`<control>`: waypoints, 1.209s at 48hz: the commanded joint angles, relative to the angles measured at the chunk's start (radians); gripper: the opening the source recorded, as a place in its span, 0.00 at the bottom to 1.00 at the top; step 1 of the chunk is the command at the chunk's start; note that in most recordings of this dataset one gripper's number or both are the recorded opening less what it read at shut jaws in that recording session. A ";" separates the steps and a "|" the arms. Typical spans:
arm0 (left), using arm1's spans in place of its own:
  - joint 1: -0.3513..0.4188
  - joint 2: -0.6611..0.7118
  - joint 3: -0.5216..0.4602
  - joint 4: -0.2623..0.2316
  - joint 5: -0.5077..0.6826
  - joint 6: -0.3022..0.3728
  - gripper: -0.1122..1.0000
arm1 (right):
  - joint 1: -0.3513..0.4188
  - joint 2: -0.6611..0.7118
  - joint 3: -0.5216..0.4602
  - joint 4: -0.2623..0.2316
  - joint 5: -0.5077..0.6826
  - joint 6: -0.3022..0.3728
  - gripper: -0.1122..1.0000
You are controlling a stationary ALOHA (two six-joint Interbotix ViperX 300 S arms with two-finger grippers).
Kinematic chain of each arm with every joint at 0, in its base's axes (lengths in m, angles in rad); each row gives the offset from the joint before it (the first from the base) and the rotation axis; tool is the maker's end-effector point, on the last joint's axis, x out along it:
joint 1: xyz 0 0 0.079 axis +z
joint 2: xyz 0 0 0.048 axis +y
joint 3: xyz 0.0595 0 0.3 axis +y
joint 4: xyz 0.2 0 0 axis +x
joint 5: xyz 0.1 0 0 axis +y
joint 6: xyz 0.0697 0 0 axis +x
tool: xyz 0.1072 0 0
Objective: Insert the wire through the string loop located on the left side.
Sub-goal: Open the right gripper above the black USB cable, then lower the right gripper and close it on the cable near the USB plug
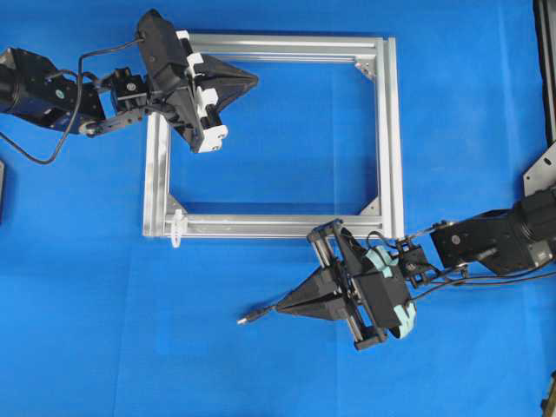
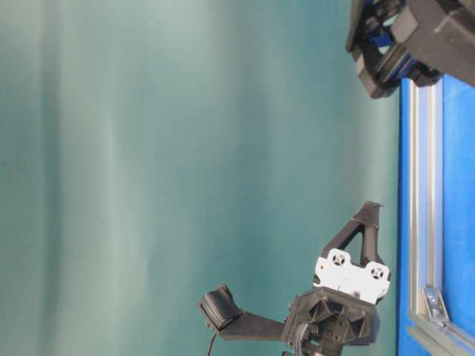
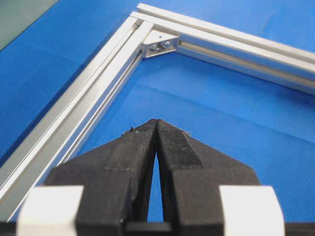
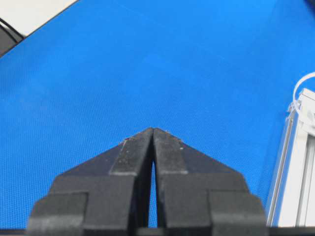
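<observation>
I should open my right gripper next, then lower it until its fingers straddle the black cable (image 1: 271,307) behind the plug, and then close them. The grey plug (image 1: 248,318) points straight ahead of the fingers.
The wire (image 1: 261,313) lies on the blue mat below the frame, its grey plug tip (image 1: 244,319) pointing left and its black cable running under my right gripper (image 1: 280,306). That gripper is shut, and the right wrist view shows nothing between its fingertips (image 4: 153,130). The white string loop (image 1: 177,228) hangs at the frame's near left corner; it also shows at the right edge of the right wrist view (image 4: 302,96). My left gripper (image 1: 254,81) hovers over the frame's far left corner, shut and empty (image 3: 156,122).
A silver aluminium frame (image 1: 395,139) lies flat on the mat, with corner brackets (image 3: 160,45) inside it. A dark object (image 1: 2,187) sits at the left edge. A black post (image 1: 546,69) and a metal bracket (image 1: 540,174) stand at the right edge.
</observation>
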 commanded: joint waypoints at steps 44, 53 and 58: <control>-0.002 -0.034 -0.014 0.018 0.000 -0.002 0.10 | 0.006 -0.066 0.000 -0.005 0.046 0.061 0.71; 0.000 -0.034 -0.012 0.018 0.008 -0.002 0.10 | 0.006 -0.066 0.002 -0.003 0.052 0.061 0.86; -0.002 -0.034 -0.012 0.018 0.009 -0.002 0.10 | 0.006 -0.058 0.000 0.000 0.055 0.063 0.87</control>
